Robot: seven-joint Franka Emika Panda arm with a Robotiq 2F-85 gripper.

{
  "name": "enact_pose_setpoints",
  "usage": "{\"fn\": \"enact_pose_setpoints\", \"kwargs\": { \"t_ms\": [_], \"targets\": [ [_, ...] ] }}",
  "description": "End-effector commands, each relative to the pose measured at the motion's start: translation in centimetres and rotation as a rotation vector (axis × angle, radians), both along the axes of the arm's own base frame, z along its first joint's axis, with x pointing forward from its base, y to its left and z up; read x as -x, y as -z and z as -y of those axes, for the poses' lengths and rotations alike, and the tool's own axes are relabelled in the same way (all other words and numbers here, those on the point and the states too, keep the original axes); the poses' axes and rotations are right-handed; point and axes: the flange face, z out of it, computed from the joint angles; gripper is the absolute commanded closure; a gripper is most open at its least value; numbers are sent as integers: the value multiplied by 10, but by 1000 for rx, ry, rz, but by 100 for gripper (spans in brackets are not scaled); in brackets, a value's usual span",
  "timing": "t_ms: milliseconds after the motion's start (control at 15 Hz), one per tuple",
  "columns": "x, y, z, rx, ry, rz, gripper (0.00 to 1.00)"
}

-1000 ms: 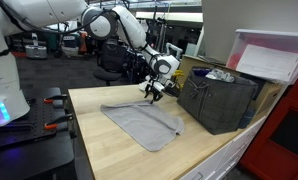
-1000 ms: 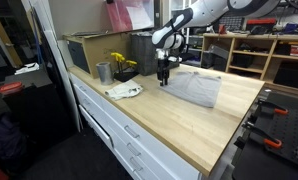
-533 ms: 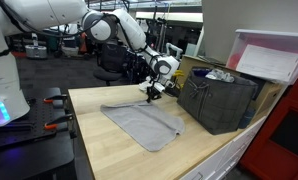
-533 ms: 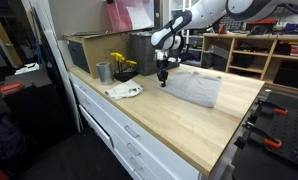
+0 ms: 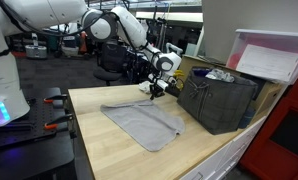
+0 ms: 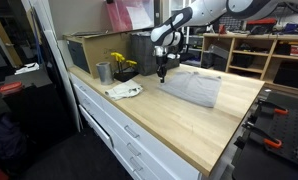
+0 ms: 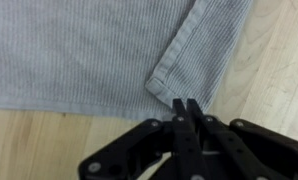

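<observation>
I should open my gripper, move farther over the cloth's flap [image 7: 196, 68] and grip the grey cloth there, because my gripper's closed fingers are at the edge of the grey cloth's folded corner [image 7: 179, 98].
A grey ribbed cloth [image 5: 144, 125] lies flat on the light wooden table [image 5: 99, 150]; it also shows in an exterior view [image 6: 194, 88]. My gripper [image 5: 152, 92] hangs at the cloth's far corner, close to the tabletop, and appears in an exterior view [image 6: 161, 76]. In the wrist view the grey cloth [image 7: 89, 50] fills the top, with one corner folded over. The gripper [image 7: 186, 103] has its two fingers nearly together just past that folded corner, above the table and holding nothing.
A dark fabric bin [image 5: 221, 100] stands beside the cloth, with a white and pink box [image 5: 274, 58] behind it. A metal cup [image 6: 103, 72], yellow-handled tools [image 6: 121, 63] and a white rag [image 6: 124, 91] sit near the table's other end.
The fingers have come together at the cloth's corner. The arm has barely moved, perhaps rising slightly.
</observation>
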Motion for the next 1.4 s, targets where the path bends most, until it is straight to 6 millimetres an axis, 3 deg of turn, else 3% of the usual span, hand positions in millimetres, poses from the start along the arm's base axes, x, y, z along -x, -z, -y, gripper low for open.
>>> {"fn": "enact_pose_setpoints", "kwargs": {
  "t_ms": [0,333,400,467,600,800,867,933,1067,1333],
  "targets": [
    [0,-6,6,62,-57,-3,59],
    [6,19,11,109,-88,-42,22],
    [6,23,11,113,-85,-47,20],
    [7,25,11,112,-86,-51,57],
    [8,26,9,103,-78,-56,53],
    [8,18,8,100,-66,-53,76],
    [8,17,8,104,-64,-54,69],
    [7,15,9,104,-64,-52,42],
    [8,12,9,111,-60,-51,40],
    [10,6,5,115,-49,-57,12]
  ]
}}
